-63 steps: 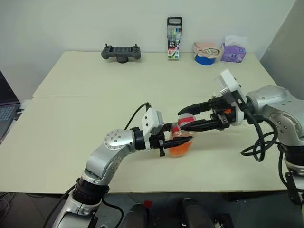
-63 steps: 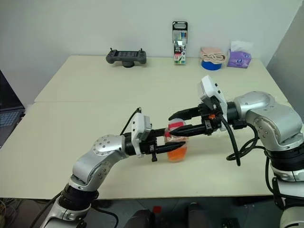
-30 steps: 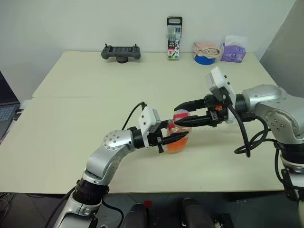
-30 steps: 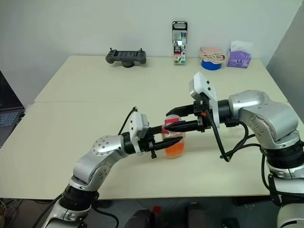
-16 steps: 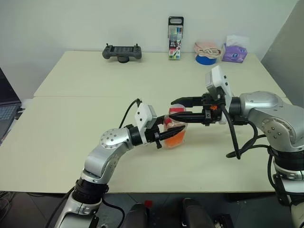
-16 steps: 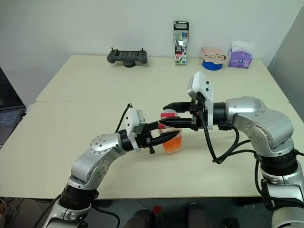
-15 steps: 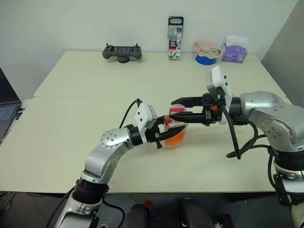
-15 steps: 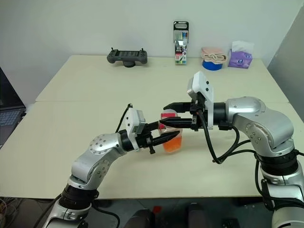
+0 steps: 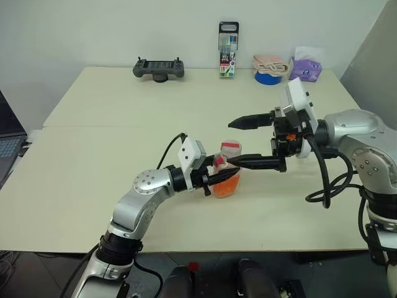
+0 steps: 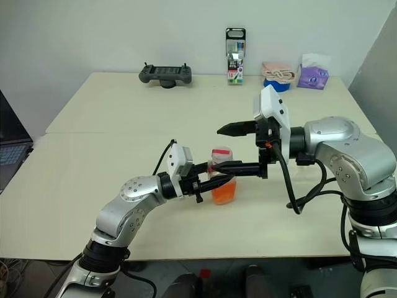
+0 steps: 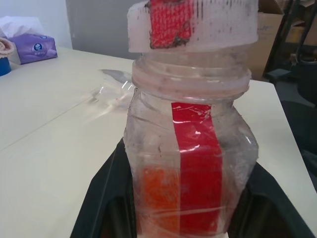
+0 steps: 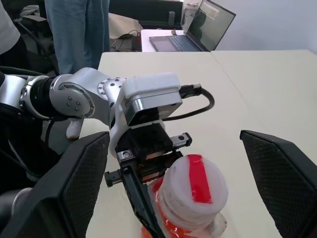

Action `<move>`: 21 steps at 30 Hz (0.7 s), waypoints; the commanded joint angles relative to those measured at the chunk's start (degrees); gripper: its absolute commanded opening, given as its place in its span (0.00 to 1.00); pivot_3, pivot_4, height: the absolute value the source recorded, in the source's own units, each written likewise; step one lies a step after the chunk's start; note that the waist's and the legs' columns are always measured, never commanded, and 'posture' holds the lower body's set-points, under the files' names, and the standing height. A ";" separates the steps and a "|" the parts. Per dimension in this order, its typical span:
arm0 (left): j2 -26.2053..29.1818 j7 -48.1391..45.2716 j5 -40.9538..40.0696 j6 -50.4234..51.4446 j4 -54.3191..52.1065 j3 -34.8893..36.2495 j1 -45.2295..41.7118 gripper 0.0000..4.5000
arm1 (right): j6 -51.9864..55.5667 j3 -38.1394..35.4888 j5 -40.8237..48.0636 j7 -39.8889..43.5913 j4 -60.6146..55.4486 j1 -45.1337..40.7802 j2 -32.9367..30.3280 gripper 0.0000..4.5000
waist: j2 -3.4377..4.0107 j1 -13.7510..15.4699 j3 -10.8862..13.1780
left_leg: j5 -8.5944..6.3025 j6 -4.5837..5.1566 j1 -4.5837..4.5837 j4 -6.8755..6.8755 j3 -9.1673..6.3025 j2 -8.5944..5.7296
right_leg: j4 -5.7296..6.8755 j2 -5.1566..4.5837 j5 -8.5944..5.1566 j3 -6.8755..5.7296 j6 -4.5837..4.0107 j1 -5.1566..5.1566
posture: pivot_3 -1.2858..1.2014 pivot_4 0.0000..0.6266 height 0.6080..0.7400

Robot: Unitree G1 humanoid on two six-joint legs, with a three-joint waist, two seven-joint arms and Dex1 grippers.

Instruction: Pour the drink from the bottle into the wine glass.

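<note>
My right gripper should turn, line up with the middle of the cap [image 12: 197, 187] and take it off before pouring, because the cap sits low and off-centre in front of my right gripper's open fingers.
The small clear bottle [image 9: 228, 174] is held above the table with the orange-red drink [image 11: 161, 198] in its lower part and its red-and-white cap [image 9: 231, 148] on. My left gripper [image 9: 218, 178] is shut on the bottle's body from the left. My right gripper [image 9: 231, 143] is open wide, reaching in from the right. Its upper finger sits well above the cap and its lower finger is level with the neck. A faint clear shape [image 11: 113, 87] on the table beyond the bottle may be the wine glass. In the head views my right arm covers that spot.
Along the table's far edge sit a black controller [image 9: 158, 67], an upright marker box [image 9: 227, 41], a blue tape roll [image 9: 268, 76] and a purple tissue box [image 9: 304, 68]. A laptop [image 9: 7, 146] lies off the left edge. A person's legs [image 12: 74, 29] stand beyond the table.
My right gripper, earlier closed narrowly around the cap, has opened wide and its upper finger now stands above the cap. The bottle and my left gripper have shifted a little to the left.
</note>
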 commanded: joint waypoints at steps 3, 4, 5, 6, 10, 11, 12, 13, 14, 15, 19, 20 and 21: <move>-0.39 0.73 0.45 -1.91 -1.19 1.53 -0.75 0.37 | 5.25 -3.13 3.59 -6.47 -2.90 -1.01 2.30 1.00 | 0.00 0.02 0.00 | 0.00 0.00 0.00 0.00 0.00 0.00 | -0.01 0.00 0.00 0.01 0.00 0.00 | 0.52 0.24 1.00; -0.41 0.80 0.66 -2.15 -1.11 1.52 -0.70 0.37 | 6.11 -3.31 4.26 -7.55 -4.20 -0.36 2.63 1.00 | 0.00 0.04 0.00 | 0.00 0.00 -0.01 0.00 -0.02 0.00 | -0.01 0.00 0.00 0.00 0.00 0.00 | 0.52 0.24 1.00; -0.45 0.85 0.84 -2.42 -1.02 1.52 -0.64 0.37 | 6.94 -3.42 4.67 -8.84 -5.05 0.09 3.09 1.00 | 0.00 0.04 0.00 | 0.00 0.00 -0.02 0.00 -0.03 0.00 | -0.02 -0.01 0.00 0.00 0.00 0.00 | 0.52 0.24 1.00; -0.48 0.89 0.96 -2.68 -0.96 1.51 -0.60 0.37 | 7.83 -3.65 4.95 -10.59 -5.43 0.34 3.80 1.00 | 0.00 0.05 0.00 | 0.00 0.00 -0.02 -0.01 -0.03 0.00 | -0.03 -0.01 0.00 0.00 0.00 0.00 | 0.52 0.24 1.00; -0.73 0.98 1.07 -3.23 -0.79 1.34 -0.66 0.37 | 11.48 -5.33 6.31 -17.83 -5.78 1.41 7.27 1.00 | 0.00 0.04 0.00 | 0.00 0.00 -0.02 0.00 -0.03 -0.01 | -0.01 -0.01 0.00 0.01 0.00 0.00 | 0.52 0.24 1.00; -0.76 0.95 1.09 -3.39 -0.71 1.32 -0.69 0.37 | 12.51 -5.83 7.12 -18.80 -6.00 1.80 7.77 1.00 | 0.00 0.04 0.00 | 0.00 0.00 -0.02 0.00 -0.03 -0.01 | 0.00 -0.01 0.00 0.01 -0.01 0.00 | 0.52 0.24 1.00; -0.80 0.95 1.11 -3.49 -0.64 1.33 -0.72 0.37 | 13.33 -6.29 7.85 -19.75 -6.22 2.18 8.19 1.00 | 0.00 0.03 0.00 | 0.00 0.00 -0.02 0.00 -0.03 -0.01 | 0.00 -0.01 0.00 0.00 -0.01 0.00 | 0.52 0.24 1.00; -0.79 0.94 1.10 -3.55 -0.59 1.38 -0.75 0.37 | 14.06 -6.69 8.49 -20.80 -6.39 2.50 8.61 1.00 | 0.00 0.03 0.00 | 0.00 0.00 -0.02 0.00 -0.03 -0.01 | 0.00 -0.01 0.00 0.00 -0.01 0.00 | 0.52 0.24 1.00; -0.78 0.95 1.13 -3.63 -0.57 1.43 -0.75 0.37 | 14.99 -6.81 8.53 -22.25 -6.45 3.06 8.90 1.00 | 0.00 0.02 0.00 | 0.00 0.00 -0.02 0.00 -0.03 -0.01 | 0.00 -0.01 0.00 0.00 -0.01 0.00 | 0.52 0.24 1.00; -0.78 0.99 1.15 -3.65 -0.56 1.48 -0.74 0.37 | 15.49 -6.65 8.36 -23.22 -6.61 3.58 8.92 1.00 | 0.00 0.02 0.00 | 0.00 0.00 -0.02 0.00 -0.01 -0.01 | 0.00 -0.01 0.00 0.01 -0.01 0.00 | 0.52 0.24 1.00; -0.65 0.98 1.37 -3.80 -0.63 1.36 -0.50 0.37 | 17.89 -8.34 11.92 -25.99 -6.71 4.24 10.51 1.00 | 0.00 0.01 0.00 | 0.00 0.00 -0.02 0.00 0.00 -0.01 | 0.00 -0.01 0.00 0.01 -0.01 0.00 | 0.52 0.24 1.00; -0.65 1.01 1.38 -3.81 -0.74 1.32 -0.38 0.37 | 18.31 -8.50 12.32 -26.45 -6.86 4.34 10.61 1.00 | 0.00 0.00 0.00 | 0.00 0.00 -0.02 0.00 -0.01 -0.01 | 0.01 -0.01 0.00 0.01 -0.01 0.00 | 0.52 0.24 1.00; -0.68 1.06 1.37 -3.81 -0.86 1.25 -0.29 0.37 | 18.70 -8.46 12.65 -26.77 -6.96 4.42 10.50 1.00 | 0.00 0.00 0.00 | 0.00 0.00 -0.02 -0.01 -0.01 -0.01 | 0.01 -0.01 0.00 0.01 -0.01 0.00 | 0.52 0.24 1.00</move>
